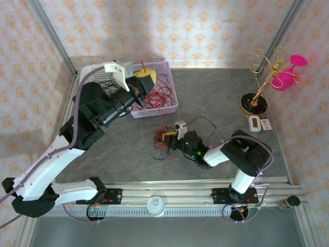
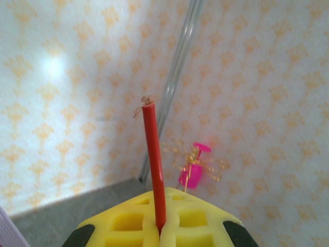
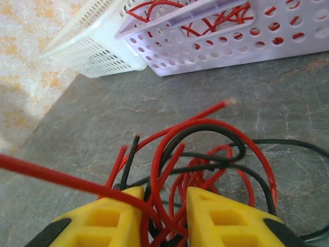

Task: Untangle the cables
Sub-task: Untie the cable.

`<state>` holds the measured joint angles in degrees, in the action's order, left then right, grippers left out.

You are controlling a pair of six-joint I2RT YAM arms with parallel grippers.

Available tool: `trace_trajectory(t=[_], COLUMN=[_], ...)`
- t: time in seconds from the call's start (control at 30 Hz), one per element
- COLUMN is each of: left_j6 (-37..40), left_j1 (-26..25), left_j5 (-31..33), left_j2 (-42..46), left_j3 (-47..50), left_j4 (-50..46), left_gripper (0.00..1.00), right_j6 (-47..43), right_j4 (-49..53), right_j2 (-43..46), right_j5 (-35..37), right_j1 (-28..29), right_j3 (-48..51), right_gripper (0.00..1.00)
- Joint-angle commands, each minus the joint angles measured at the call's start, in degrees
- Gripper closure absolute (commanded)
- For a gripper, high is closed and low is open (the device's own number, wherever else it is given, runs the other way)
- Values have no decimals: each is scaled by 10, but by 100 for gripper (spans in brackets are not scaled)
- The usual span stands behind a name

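Observation:
My left gripper is holding the red cable, which still runs into the tangle at my right gripper, so my left gripper should first pull it high above the lilac basket.
A tangle of red and black cables lies on the grey table in front of the lilac basket. My right gripper is low at this tangle. In the right wrist view its yellow fingers stand open a little, with several red and black cable loops running loosely through the gap of the gripper. My left gripper hangs above the basket, shut on a single red cable whose stripped end sticks up from the closed gripper. More red cables lie in the basket.
A white basket stands left of the lilac basket. At the far right is a gold stand with pink glasses, with a small white device in front of it. Open table lies between the tangle and the stand.

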<state>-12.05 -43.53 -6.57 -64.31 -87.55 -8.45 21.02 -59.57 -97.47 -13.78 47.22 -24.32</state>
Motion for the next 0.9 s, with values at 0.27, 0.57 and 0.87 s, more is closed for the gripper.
trace_trajectory(t=[0.27,0.57,0.87], left_j6=[124,179,214], left_j1=[-5,-6,-5], left_j5=[63,71,81], left_j2=[-42,-96,-156], left_j3=[-179,-323,-440], left_j4=[98,83,58], left_gripper=[100,100,100], right_j6=[13,34,77], right_j4=[73,95,91], right_j2=[-39,-19,-32], right_j5=[36,57,62], right_j1=[1,2,2], right_j3=[8,35,41], right_gripper=[66,61,54])
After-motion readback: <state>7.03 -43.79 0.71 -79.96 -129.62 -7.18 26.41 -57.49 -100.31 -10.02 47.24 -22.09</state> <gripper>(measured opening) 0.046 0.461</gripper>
